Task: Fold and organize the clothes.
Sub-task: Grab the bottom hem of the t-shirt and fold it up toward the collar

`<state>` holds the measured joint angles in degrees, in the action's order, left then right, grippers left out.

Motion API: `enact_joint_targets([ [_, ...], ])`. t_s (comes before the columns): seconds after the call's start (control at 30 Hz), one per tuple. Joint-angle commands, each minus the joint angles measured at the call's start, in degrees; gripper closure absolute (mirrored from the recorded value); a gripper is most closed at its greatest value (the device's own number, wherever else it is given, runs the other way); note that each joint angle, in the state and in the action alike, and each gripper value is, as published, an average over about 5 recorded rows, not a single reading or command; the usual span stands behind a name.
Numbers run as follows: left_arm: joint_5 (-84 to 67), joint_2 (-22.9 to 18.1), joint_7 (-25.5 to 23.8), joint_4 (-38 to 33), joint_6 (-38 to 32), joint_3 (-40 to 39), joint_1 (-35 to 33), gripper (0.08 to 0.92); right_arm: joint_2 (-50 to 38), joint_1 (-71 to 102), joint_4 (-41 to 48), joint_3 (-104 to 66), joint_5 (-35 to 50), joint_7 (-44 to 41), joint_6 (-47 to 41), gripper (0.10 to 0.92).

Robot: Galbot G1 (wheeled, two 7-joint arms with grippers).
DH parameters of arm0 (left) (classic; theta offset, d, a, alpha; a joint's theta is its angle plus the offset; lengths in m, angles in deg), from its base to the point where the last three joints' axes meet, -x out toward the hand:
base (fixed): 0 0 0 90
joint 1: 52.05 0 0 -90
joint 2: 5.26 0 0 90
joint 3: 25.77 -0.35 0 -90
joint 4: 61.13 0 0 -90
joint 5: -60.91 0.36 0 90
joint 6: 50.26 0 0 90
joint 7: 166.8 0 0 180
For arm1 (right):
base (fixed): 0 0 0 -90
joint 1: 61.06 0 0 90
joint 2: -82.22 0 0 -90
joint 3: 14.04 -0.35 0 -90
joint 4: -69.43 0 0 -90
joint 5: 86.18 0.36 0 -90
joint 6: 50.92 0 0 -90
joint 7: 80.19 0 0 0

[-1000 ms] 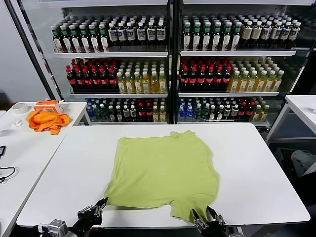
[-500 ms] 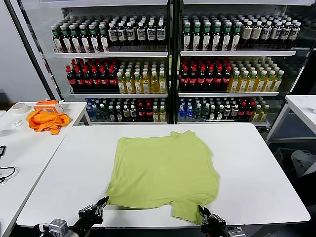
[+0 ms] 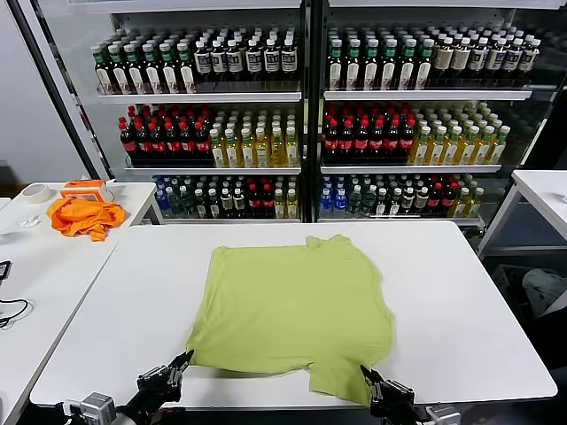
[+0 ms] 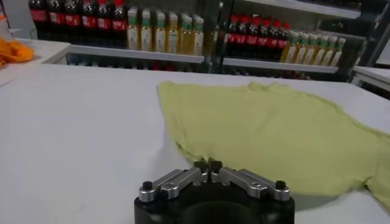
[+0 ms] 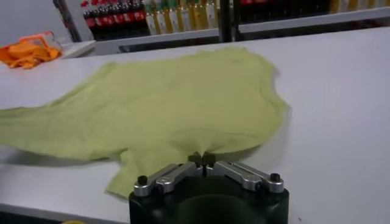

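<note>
The T-shirt's near sleeve (image 3: 340, 379) reaches the front edge of the white table. My left gripper and my right gripper should fold the T-shirt's near side over its middle (image 3: 295, 312).
The lime-green T-shirt (image 3: 297, 301) lies spread flat on the white table (image 3: 461, 328), plain side up, with no print showing. My left gripper (image 3: 183, 359) is at the table's front edge, shut at the shirt's near left corner (image 4: 201, 155), fingertips together on the hem. My right gripper (image 3: 368, 379) is at the front edge too, shut on the shirt's near sleeve, at the shoulder end. The cloth puckers at its fingertips (image 5: 194, 159) in the right wrist view. The shirt also shows in both wrist views (image 4: 274, 128) (image 5: 183, 97).
A bright orange cloth (image 3: 84, 217) and a tape roll (image 3: 35, 192) lie on a side table at the far left. Shelves of bottles (image 3: 301, 115) stand behind the table. Another white table (image 3: 545, 190) is at the right.
My right gripper was open at the near sleeve one second ago. It has shut on the hem and shifted slightly right. The left gripper and the shirt have barely moved.
</note>
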<state>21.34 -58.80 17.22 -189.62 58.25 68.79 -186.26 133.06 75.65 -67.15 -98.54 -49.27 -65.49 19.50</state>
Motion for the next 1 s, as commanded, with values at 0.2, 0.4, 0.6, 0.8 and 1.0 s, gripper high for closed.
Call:
enact_joint_targets([
  [0.2,-0.35,0.5,-0.04,-4.24,-0.29,5.13,-8.86,0.915,-0.4,11.21,-6.59,-4.91,-3.31,-1.03,-0.36,0.921],
  [0.4,-3.34,0.75,-0.26,-2.83,-2.09,5.18,-2.02,0.915,-1.43,3.69,-5.1,-5.74,0.41,-0.16,-1.97,0.921],
  [0.6,-5.93,2.24,-2.37,3.14,-3.55,1.48,9.37,0.915,-2.03,-9.2,0.47,-3.68,6.46,0.58,-5.6,0.921],
  [0.8,-5.1,1.88,-2.99,10.03,-4.51,-5.2,17.3,0.915,-1.61,-18.93,6.34,1.49,8.85,1.0,-7.37,0.921],
  [1.0,-5.61,2.39,-3.08,16.74,-4.38,-7.75,22.81,0.915,-0.47,-27.32,11.57,5.49,10.54,1.31,-8.51,0.921],
])
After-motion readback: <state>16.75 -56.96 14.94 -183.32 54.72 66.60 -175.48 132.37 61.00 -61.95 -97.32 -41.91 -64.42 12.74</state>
